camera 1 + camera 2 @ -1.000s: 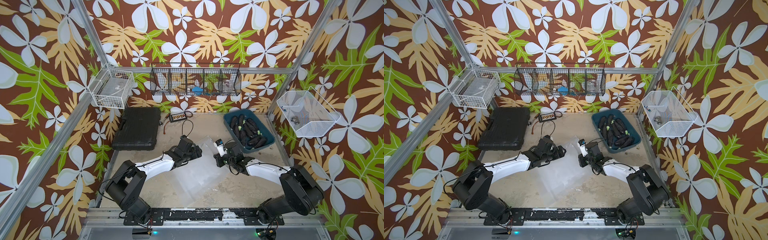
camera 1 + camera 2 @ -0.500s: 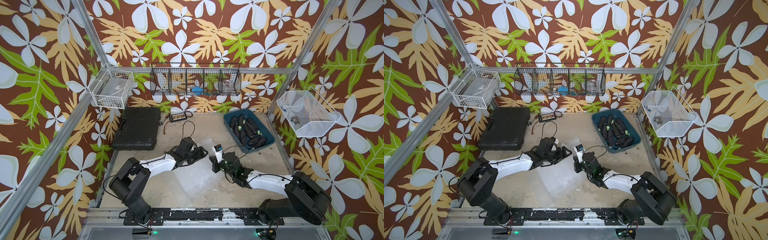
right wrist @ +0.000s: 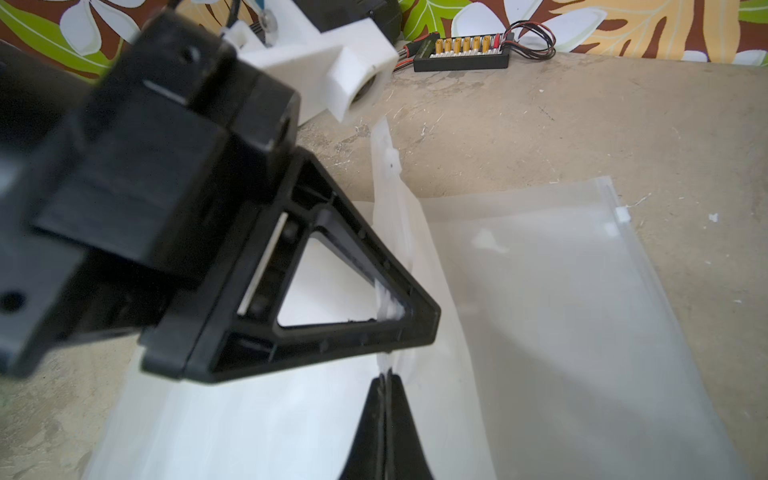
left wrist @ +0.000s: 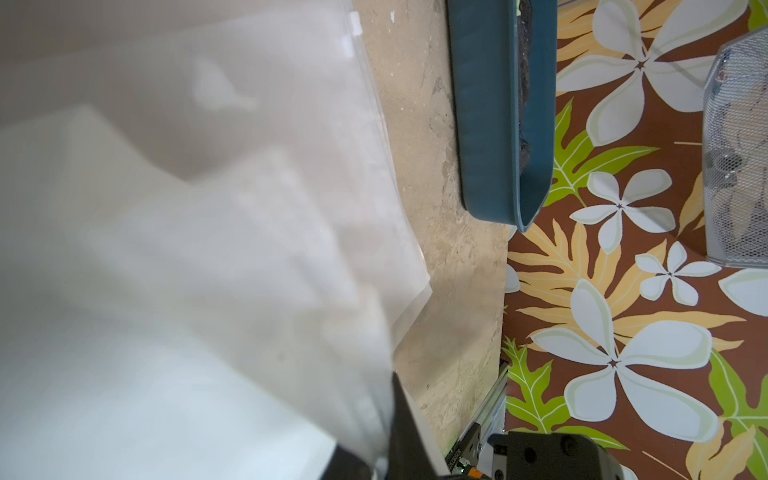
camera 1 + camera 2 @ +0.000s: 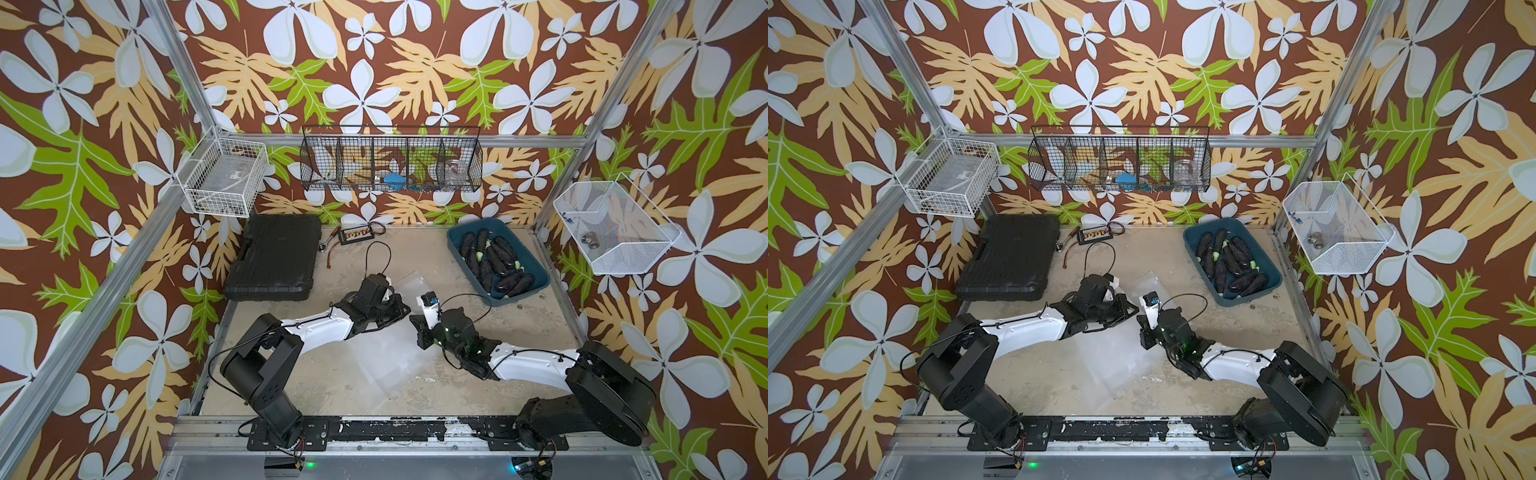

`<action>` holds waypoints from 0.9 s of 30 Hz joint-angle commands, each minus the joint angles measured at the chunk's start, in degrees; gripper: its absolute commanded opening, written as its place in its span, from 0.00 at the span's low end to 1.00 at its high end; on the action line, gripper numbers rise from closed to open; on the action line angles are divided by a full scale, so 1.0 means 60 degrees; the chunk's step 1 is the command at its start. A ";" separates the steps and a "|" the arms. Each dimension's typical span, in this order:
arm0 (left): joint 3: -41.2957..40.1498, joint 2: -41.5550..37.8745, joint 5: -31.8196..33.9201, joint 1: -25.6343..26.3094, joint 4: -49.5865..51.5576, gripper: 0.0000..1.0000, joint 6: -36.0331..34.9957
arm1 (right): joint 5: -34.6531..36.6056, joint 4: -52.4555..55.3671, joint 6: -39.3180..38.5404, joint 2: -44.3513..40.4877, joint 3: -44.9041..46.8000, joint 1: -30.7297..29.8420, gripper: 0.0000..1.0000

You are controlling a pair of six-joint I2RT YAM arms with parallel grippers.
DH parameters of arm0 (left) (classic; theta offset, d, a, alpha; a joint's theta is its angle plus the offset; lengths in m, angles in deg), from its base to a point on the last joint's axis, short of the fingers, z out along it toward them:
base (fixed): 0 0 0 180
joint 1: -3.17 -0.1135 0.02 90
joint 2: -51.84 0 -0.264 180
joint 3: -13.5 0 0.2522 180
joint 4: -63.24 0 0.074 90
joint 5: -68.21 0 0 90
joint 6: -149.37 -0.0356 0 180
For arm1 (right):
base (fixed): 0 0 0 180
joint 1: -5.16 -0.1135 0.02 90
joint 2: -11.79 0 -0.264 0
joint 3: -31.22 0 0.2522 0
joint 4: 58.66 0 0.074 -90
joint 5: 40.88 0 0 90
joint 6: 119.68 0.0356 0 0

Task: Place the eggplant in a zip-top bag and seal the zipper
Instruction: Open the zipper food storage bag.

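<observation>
The robot's right gripper is pinching the bag's white edge strip (image 3: 385,362) tight against the end of the left gripper's finger, so next the right gripper opens, moves back and grips the bag's edge farther along.
The clear zip-top bag (image 5: 395,349) (image 5: 1121,357) lies rumpled on the table's middle, one corner pointing to the back. My left gripper (image 5: 405,309) (image 5: 1135,309) and right gripper (image 5: 415,322) (image 5: 1142,322) meet tip to tip at its upper edge. In the right wrist view the right gripper (image 3: 384,380) is shut on the bag's (image 3: 561,332) white edge strip, right below the left gripper's (image 3: 428,320) black triangular finger. The left gripper (image 4: 388,411) is shut on the bag's film (image 4: 208,208). Several dark eggplants (image 5: 494,262) (image 5: 1229,259) lie in the blue bin (image 5: 536,266) (image 5: 1192,245).
A black case (image 5: 276,262) lies at the back left, and a small connector board with wires (image 5: 353,236) sits beside it. Wire baskets hang on the left wall (image 5: 222,183), the back wall (image 5: 390,160) and the right wall (image 5: 611,228). In the left wrist view the blue bin (image 4: 486,124) stands close.
The left gripper has closed on the bag's edge. The right gripper, still shut on the bag, moved left and toward the front until its tip met the left one.
</observation>
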 commanded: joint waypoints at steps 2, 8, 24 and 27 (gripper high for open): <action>0.0112 -0.0006 -0.0008 -0.0016 -0.0066 0.00 -0.0430 | -0.0204 -0.0097 -0.0053 -0.0175 -0.0067 0.0006 0.04; 0.0127 -0.0156 0.0522 -0.0013 0.0345 0.00 -0.1834 | -0.0870 0.1577 0.0008 -0.1542 -0.0240 0.0942 0.22; 0.0258 -0.0248 0.0894 0.0046 0.0615 0.00 -0.2479 | -0.1425 0.5512 -0.1132 -0.1114 -0.1285 0.0653 0.50; 0.0279 -0.0259 0.0908 0.0046 0.0653 0.00 -0.2493 | -0.0716 0.5597 -0.1074 -0.1058 -0.1280 0.0649 0.49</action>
